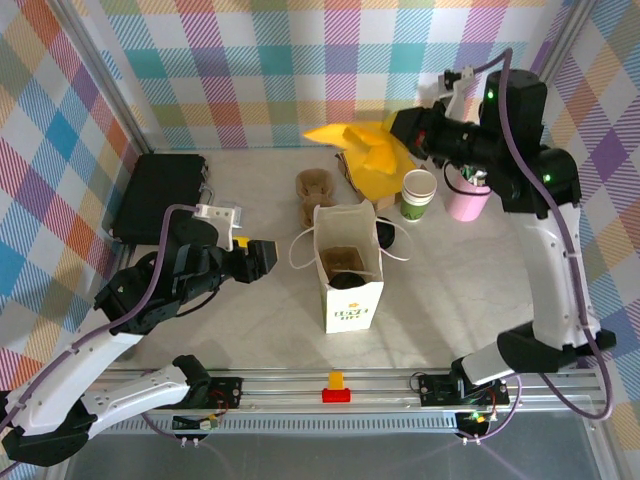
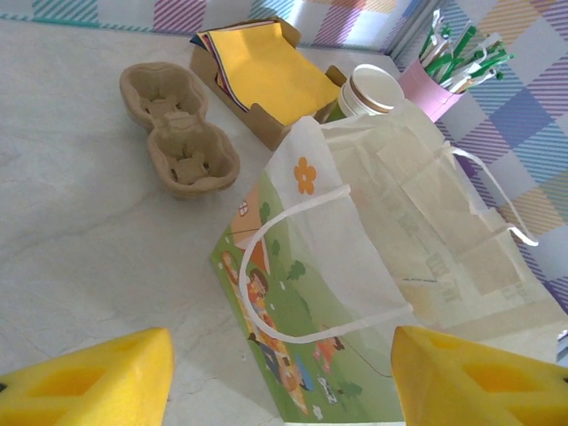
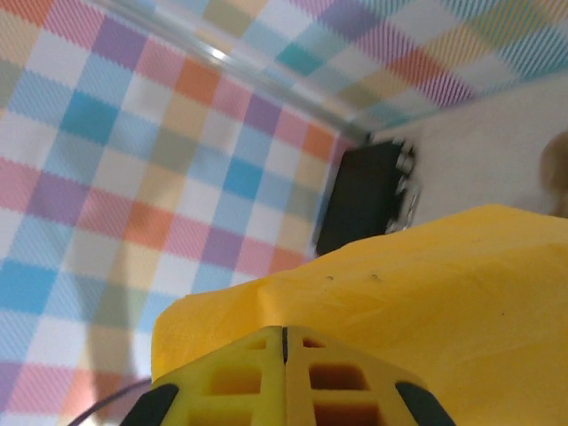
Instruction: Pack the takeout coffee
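Observation:
I keep moving my right gripper into that opening and let go there, as the yellow napkin [image 1: 360,146] hangs by its edge and the paper bag's opening [image 1: 345,240] is clear.
A white paper bag [image 1: 350,300] with a green picture stands open in the middle of the table. Low inside it I see a round black lid [image 1: 347,281], the takeout coffee; the bag's walls hide its cup body. My left gripper [image 1: 256,258] hangs open just left of the bag, nothing between its yellow fingers [image 2: 98,382], facing the bag's printed side [image 2: 293,311]. At the back, my right gripper [image 1: 395,135] is shut on a yellow napkin [image 1: 360,142] and holds it above the napkin box. The shut fingertips [image 3: 284,333] pinch the napkin's edge [image 3: 426,293].
A lidless cream-and-green cup [image 1: 418,194] stands right of the bag, next to a pink cup of straws [image 1: 467,200]. A cardboard cup carrier [image 1: 314,195] lies behind the bag. A napkin box [image 2: 266,75] sits at the back, and a black case [image 1: 158,195] at the left.

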Tool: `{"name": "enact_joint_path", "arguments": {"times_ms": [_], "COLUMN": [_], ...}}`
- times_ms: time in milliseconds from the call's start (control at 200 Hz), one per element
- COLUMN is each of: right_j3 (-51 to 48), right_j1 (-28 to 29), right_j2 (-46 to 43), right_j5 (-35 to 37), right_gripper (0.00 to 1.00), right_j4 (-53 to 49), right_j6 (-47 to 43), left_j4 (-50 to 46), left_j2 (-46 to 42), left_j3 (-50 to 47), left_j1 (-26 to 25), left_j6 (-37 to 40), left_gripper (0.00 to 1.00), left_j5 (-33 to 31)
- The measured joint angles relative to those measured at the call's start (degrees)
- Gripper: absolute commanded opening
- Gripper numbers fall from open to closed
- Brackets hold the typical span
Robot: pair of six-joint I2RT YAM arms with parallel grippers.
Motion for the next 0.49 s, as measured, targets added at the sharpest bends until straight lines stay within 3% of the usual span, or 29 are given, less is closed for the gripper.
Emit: {"name": "enact_joint_path", "arguments": {"times_ms": [285,495], "right_j3": [-22.8,-33.1], "right_j1": [5.9,10.4], "right_j2": [-12.7,-17.5], "right_j5": [-4.5,-3.6], "right_gripper": [0.0,0.0], "right_j4": [9.1,12.2], "right_j6": [12.5,17.8], "left_j4": [0.0,0.1], "left_j2": [-0.9,-0.9], "left_j3": [0.0,-0.5], "left_j1": [0.0,0.0], "left_j6": [-1.6,-2.1], "left_gripper": [0.64,0.64], "left_j5": [0.3,0.5]}}
